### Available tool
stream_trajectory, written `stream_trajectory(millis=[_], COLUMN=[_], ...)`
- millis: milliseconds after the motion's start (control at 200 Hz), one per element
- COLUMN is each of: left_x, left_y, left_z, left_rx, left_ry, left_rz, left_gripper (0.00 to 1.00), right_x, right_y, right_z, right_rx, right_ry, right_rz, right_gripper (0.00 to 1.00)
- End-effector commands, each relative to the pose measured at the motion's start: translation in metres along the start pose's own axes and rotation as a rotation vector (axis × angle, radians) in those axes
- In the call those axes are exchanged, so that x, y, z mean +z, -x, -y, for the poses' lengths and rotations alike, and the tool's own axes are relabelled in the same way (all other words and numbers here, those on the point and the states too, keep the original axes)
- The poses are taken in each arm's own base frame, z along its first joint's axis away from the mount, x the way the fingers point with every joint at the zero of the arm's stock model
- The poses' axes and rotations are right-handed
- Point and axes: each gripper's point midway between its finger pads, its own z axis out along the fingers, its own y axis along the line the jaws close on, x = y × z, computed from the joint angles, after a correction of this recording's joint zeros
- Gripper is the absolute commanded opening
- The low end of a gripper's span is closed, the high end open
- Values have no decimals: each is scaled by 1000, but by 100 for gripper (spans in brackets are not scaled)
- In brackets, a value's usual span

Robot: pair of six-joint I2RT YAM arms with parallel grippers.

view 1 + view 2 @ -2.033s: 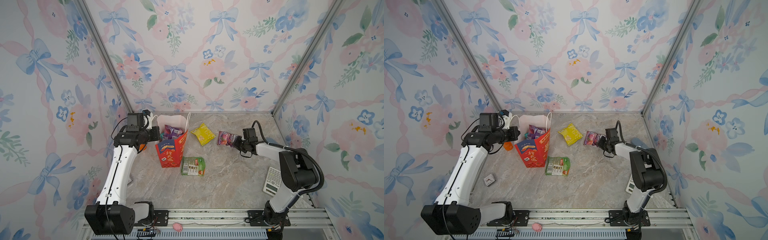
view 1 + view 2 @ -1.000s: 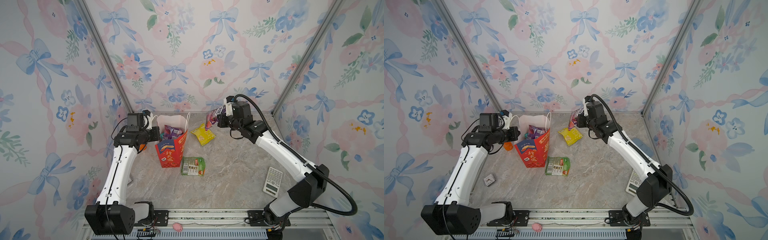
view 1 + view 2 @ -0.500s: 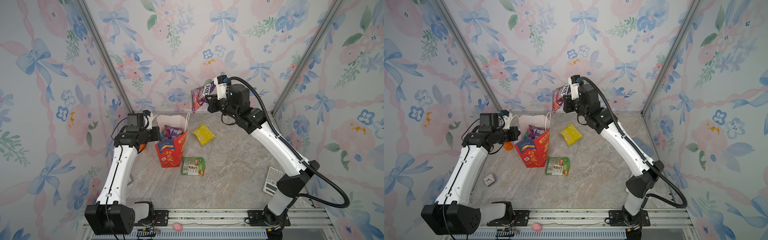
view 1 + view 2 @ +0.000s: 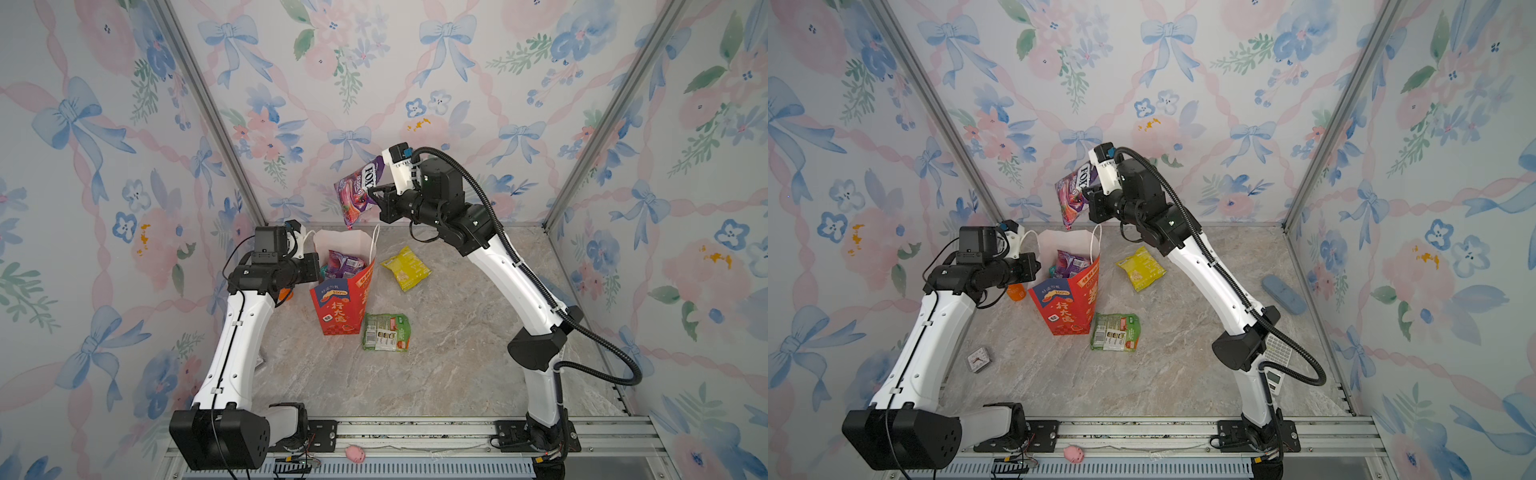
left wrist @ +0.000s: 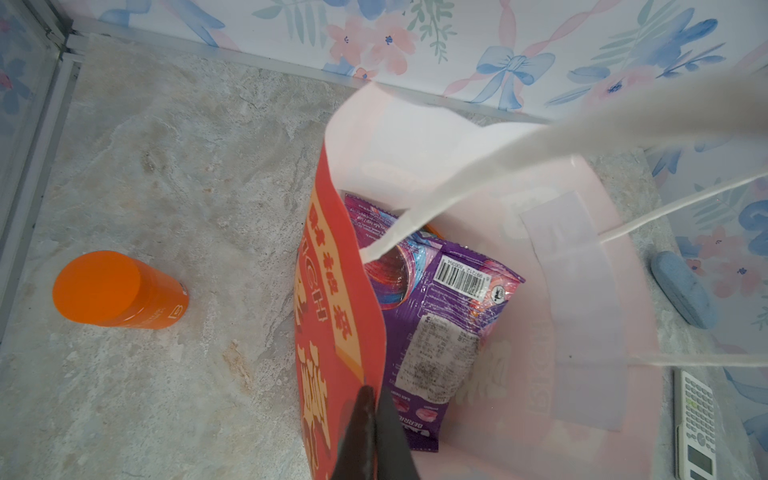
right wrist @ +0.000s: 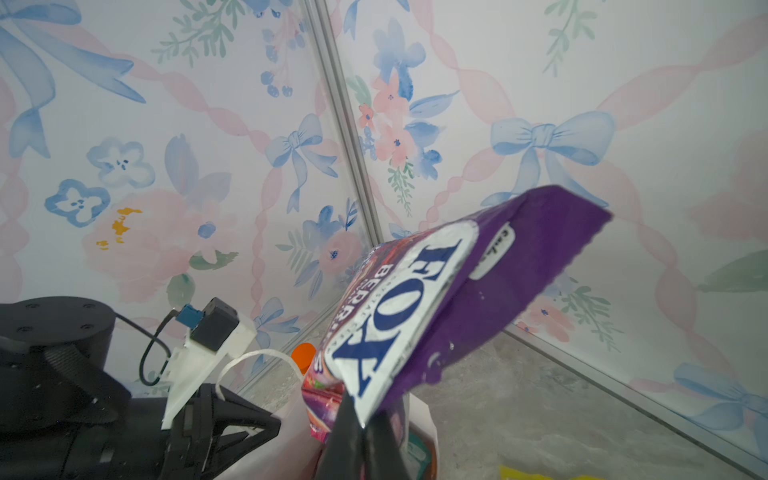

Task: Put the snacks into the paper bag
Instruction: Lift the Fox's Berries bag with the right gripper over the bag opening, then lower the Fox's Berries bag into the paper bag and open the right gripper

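The purple FOX'S packet's loose end (image 4: pixel 350 216) hangs over the paper bag's spread opening (image 4: pixel 344 254), so my right gripper should carry on going down until the packet goes inside, then let go.
The red paper bag (image 4: pixel 341 309) (image 4: pixel 1064 309) stands upright with its mouth spread. My left gripper (image 5: pixel 371 394) (image 4: pixel 318 266) is shut on the bag's left rim. Purple snacks (image 5: pixel 436 311) (image 4: pixel 343 263) lie inside it. My right gripper (image 6: pixel 364 419) (image 4: pixel 375 196) is shut on a purple FOX'S packet (image 6: pixel 440 299) (image 4: pixel 358 192) (image 4: pixel 1074 192), which hangs tilted in the air just above the far side of the bag's mouth. A yellow packet (image 4: pixel 405 268) (image 4: pixel 1141 268) lies on the table right of the bag. A green packet (image 4: pixel 386 331) (image 4: pixel 1116 332) lies at the bag's front right.
An orange bottle (image 5: pixel 116 291) (image 4: pixel 1016 291) stands left of the bag. A white calculator (image 4: pixel 1277 353) (image 5: pixel 698 428) and a blue case (image 4: pixel 1283 294) (image 5: pixel 681 291) lie at the right. A small square clock (image 4: pixel 979 359) lies front left. Patterned walls close three sides.
The right arm lifted the purple packet off the table and swung it up and left to above the bag's mouth. The left arm and the bag stayed put.
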Motion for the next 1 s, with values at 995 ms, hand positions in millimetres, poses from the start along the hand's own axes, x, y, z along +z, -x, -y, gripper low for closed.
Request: stream_trajectory(millis=[995], left_x=[-11], left_y=[6], left_z=[6], left_rx=[14], left_ry=[-24], left_rz=[41], left_gripper=[0], right_x=[28], right_y=[-125], right_z=[-41], right_rx=[-115], right_ry=[201], right_rz=[-393], right_gripper=[0])
